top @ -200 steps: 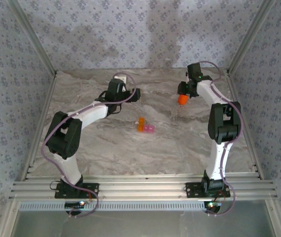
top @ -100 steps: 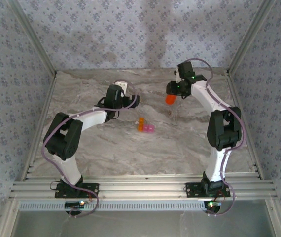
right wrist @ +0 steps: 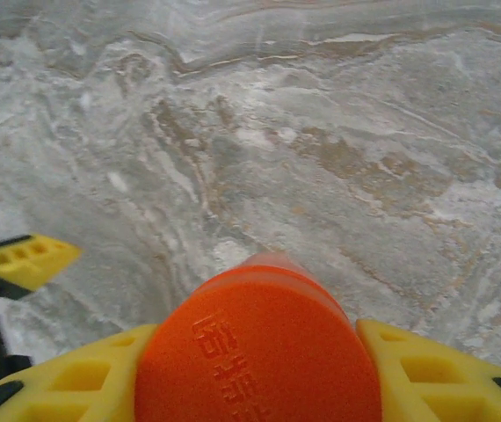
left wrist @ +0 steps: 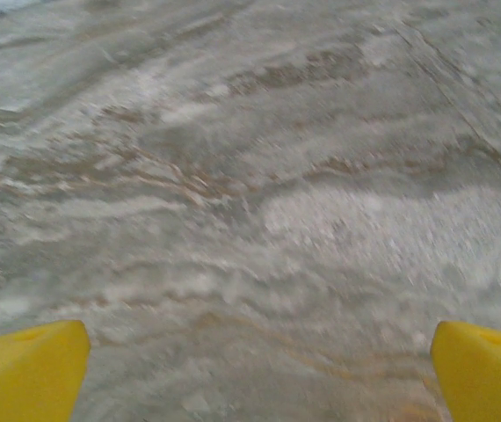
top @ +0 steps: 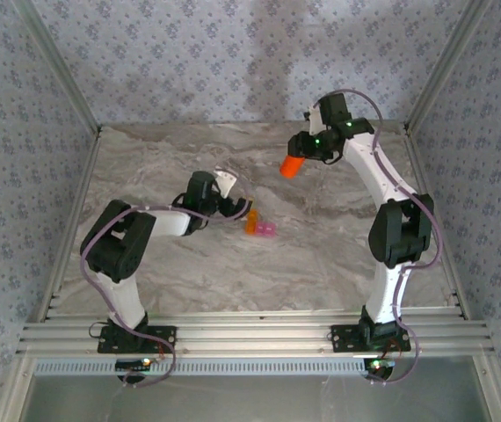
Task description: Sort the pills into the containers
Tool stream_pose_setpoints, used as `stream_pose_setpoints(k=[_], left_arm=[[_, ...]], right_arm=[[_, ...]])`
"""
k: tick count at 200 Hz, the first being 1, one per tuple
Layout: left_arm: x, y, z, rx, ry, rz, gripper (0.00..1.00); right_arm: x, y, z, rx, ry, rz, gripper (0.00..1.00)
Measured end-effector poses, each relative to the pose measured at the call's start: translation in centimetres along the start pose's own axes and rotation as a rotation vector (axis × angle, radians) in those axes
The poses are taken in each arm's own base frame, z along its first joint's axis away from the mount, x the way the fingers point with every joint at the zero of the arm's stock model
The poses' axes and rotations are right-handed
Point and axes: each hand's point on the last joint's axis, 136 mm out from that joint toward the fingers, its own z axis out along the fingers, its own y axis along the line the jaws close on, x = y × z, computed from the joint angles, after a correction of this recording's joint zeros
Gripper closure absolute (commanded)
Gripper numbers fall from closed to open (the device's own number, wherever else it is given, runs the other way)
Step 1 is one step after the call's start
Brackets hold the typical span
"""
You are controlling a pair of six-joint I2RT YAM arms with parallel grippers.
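The orange-red bottle's body (top: pixel 291 167) sticks out from my right gripper, so my left gripper should keep its fingers open wide until the body fills their gap (left wrist: pixel 259 360), and then close them.
The containers (top: pixel 260 227), one tiny orange and one pink compartment joined together, sit near the middle of the marble table (top: pixel 303 255). My left gripper (top: pixel 235 207) is low just to their left, jaws wide open; in the left wrist view its yellow fingertips (left wrist: pixel 24 369) frame bare marble with nothing between them. My right gripper (top: pixel 304 154) is raised over the back of the table, shut on an orange-red bottle (top: pixel 292 166). The bottle's round end (right wrist: pixel 259 352) sits between the yellow fingers (right wrist: pixel 435 369). The pills are out of view.
Patterned walls and metal frame posts (top: pixel 57 75) close in the table at the back and sides. An aluminium rail (top: pixel 250 334) runs along the near edge. A yellow fingertip of the other arm (right wrist: pixel 26 259) shows at the left in the right wrist view.
My right arm has swung left and lifted, carrying the bottle. My left gripper has moved nearer, ending close beside the containers, still open.
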Motion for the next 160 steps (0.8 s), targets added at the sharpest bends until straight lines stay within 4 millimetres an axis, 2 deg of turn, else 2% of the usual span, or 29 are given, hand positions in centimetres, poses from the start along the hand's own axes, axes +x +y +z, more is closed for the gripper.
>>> stream_pose_setpoints(k=[12,40,65,160], left_arm=[[0.1,-0.5,-0.1,0.029,-0.013,0.019,0.01],[-2.4,-1.3,-0.4,0.08,-0.119,0.064,0.01],[-3.7,-1.9,-0.6,0.109,-0.175,0.089,0.01],[-6.4,-4.1,-2.4,0.219,-0.267,0.13,0.05]], right_arm=[[-0.2,0.6,-0.3,-0.027,0.003,-0.003,0.67],[0.1,1.7,-0.2,-0.083,0.024,-0.007,0.67],[0.7,2.8,0.2,-0.123,0.049,-0.011,0.67],[3.2,8.5,1.3,-0.235,0.119,-0.082,0.67]])
